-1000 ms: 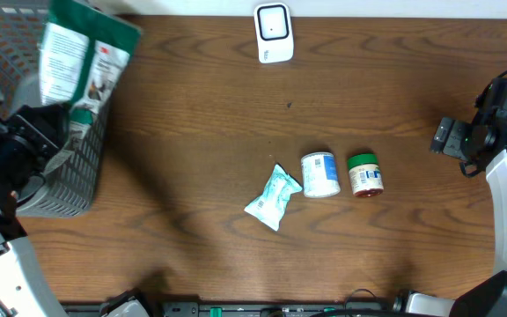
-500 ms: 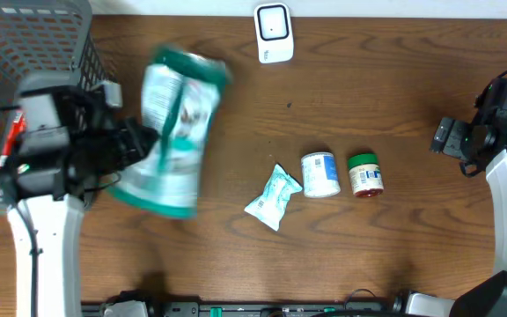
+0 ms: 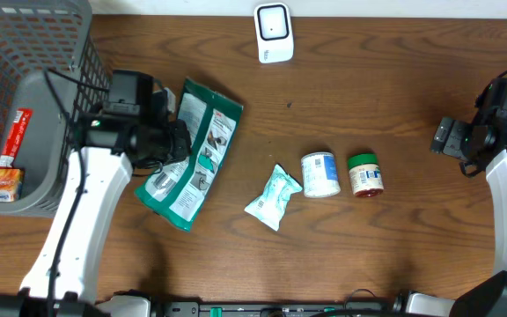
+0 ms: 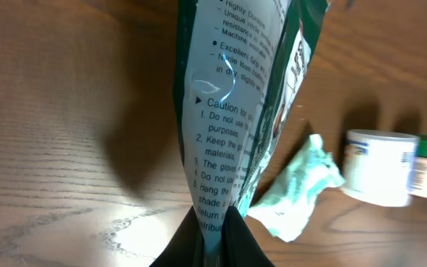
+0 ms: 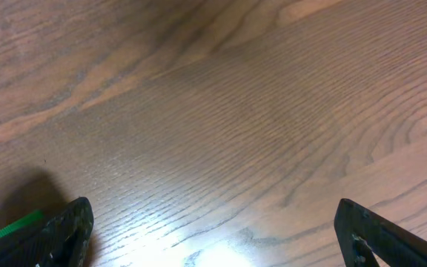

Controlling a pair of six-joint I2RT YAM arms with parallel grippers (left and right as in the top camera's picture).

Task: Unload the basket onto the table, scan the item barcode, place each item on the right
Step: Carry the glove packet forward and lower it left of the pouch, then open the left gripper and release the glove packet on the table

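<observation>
My left gripper should keep lowering the bag until it lies flat, since the bag's printed side faces up over clear wood beside the teal packet.
My left gripper is shut on the edge of a green and white bag and holds it low over the table, right of the basket. In the left wrist view the bag rises from between my fingers, its printed caution text facing the camera. A barcode shows on it in the overhead view. A white scanner stands at the table's back edge. My right gripper stays open at the far right; in its wrist view the fingers stand wide apart over bare wood.
A grey plastic basket at the left holds a red packet and a small orange box. A crumpled teal packet, a white can and a green-lidded jar lie mid-table.
My left arm has swung the bag from above the basket rightwards and down over the table. The right arm has not moved.
</observation>
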